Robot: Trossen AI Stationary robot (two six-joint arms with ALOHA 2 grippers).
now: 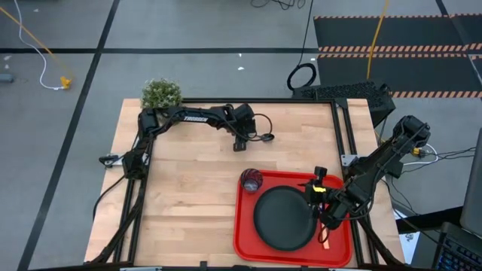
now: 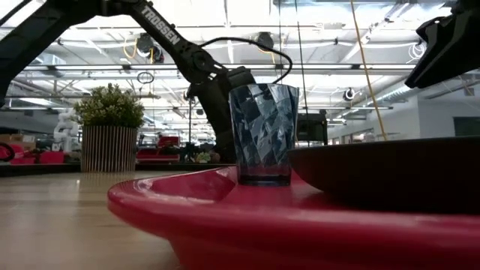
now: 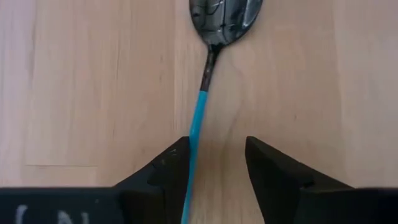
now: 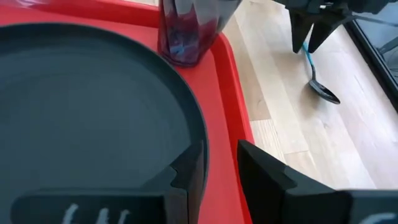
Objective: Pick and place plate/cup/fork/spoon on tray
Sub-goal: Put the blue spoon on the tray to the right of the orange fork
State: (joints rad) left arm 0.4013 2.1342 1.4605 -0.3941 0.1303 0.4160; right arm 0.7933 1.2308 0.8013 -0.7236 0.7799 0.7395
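Note:
Next, I close my left gripper at the spoon's blue handle (image 3: 196,127), where it is now, because the handle already runs along the inner side of one of its fingers.
The spoon (image 3: 208,68) lies flat on the wooden table, with its light blue handle (image 3: 198,118) running back between the fingers of my left gripper (image 3: 214,168). That gripper is open and points down over it at the table's far middle (image 1: 241,141). The spoon also shows in the right wrist view (image 4: 318,78). The red tray (image 1: 245,226) holds the black plate (image 1: 285,218), the glass cup (image 1: 251,180) at its far left corner, and the orange fork (image 1: 325,239) right of the plate. My right gripper (image 4: 214,165) is open and empty above the plate's edge. My left gripper stands with one finger on either side of the spoon's blue handle (image 3: 191,162), coming from above with the fingers across it. The handle runs close along the inner side of one finger (image 3: 174,171). I cannot tell whether it touches. The spoon lies on the table.
A potted plant (image 1: 161,93) stands at the table's far left corner. A black metal frame (image 1: 343,128) runs along the table's edges. Bare wood (image 1: 188,196) lies left of the tray.

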